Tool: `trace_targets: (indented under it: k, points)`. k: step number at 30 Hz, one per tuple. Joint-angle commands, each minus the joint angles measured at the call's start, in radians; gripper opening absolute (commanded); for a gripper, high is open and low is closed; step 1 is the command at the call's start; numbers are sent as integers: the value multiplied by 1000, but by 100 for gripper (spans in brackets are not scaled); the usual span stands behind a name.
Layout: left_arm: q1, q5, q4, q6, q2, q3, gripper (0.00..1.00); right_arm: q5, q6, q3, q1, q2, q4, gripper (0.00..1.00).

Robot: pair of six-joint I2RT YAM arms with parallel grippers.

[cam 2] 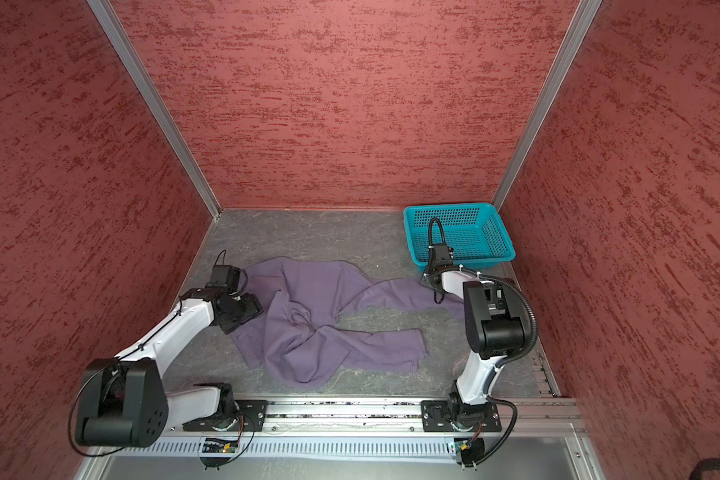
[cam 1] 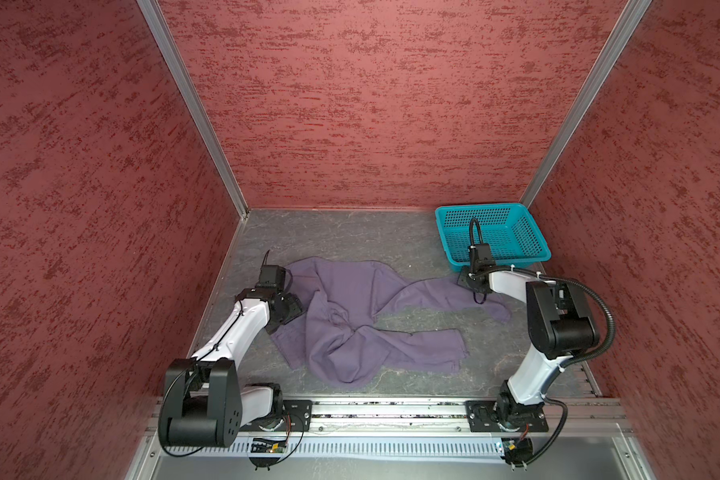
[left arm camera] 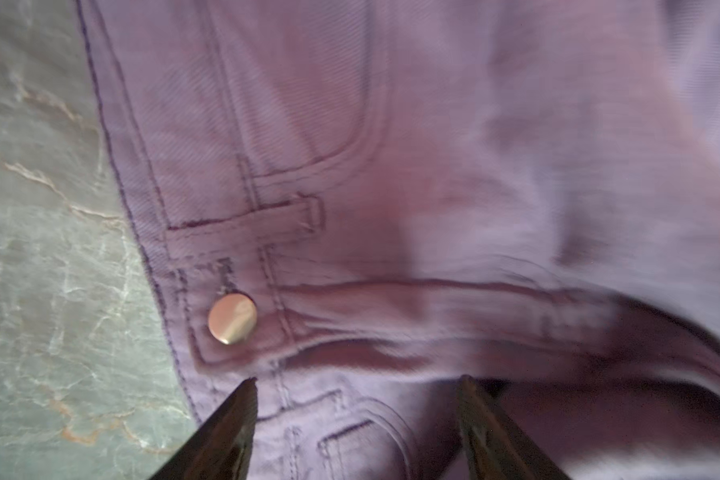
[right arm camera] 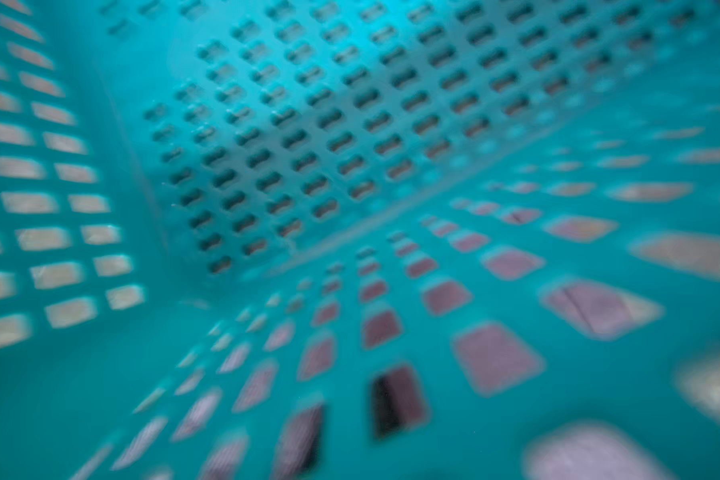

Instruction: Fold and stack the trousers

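Observation:
The teal basket's near side (cam 1: pixel 513 262) is crowding the end of the trousers' far leg, so I should push the basket back toward the corner (cam 1: pixel 526 205) with my right gripper before I pull that leg straight.
The purple trousers (cam 1: pixel 350 316) (cam 2: pixel 308 324) lie crumpled on the grey table, waistband to the left and both legs stretching right. My left gripper (cam 1: pixel 292 309) (cam 2: pixel 246 309) hovers at the waistband's left edge. In the left wrist view it (left arm camera: pixel 358 380) is open, its dark fingertips (left arm camera: pixel 242 399) apart over the cloth (left arm camera: pixel 433 166) beside the metal button (left arm camera: pixel 232 318). My right gripper (cam 1: pixel 472 286) (cam 2: pixel 431 282) sits over the far leg's end, at the near left corner of the teal basket (cam 1: pixel 479 206) (cam 2: pixel 449 206). The blurred basket wall (right arm camera: pixel 267 124) fills the right wrist view and hides its jaws.
The basket stands in the back right corner of the table (cam 1: pixel 350 237). Red textured walls close in the left, back and right sides. A metal rail (cam 1: pixel 391 409) carrying both arm bases runs along the front edge.

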Motion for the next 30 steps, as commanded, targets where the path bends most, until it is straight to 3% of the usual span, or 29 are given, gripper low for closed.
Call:
trace_targets:
  k: [1,3,6,13,25,30]
  points:
    - [48,42,57,-16,58,-16,75,-26,27,-56,-14,-19,-31,0]
    - [69,44,81,-26,82,-23,74,-16,25,-69,-25,-50,-37,0]
    - [86,38,111,-42,111,-28,54,-5,18,-77,-53,-125,-63,0]
    - [149,57,175,-68,175,-47,34,7,-19,-25,-92,-241,-130,0]
    - [379,1,186,-63,150,-14,26,-30,-19,87,-183,-85,-119,10]
    - [414,-80,170,-71,79,-34,25,-29,-21,190,-226,-24,-128,14]
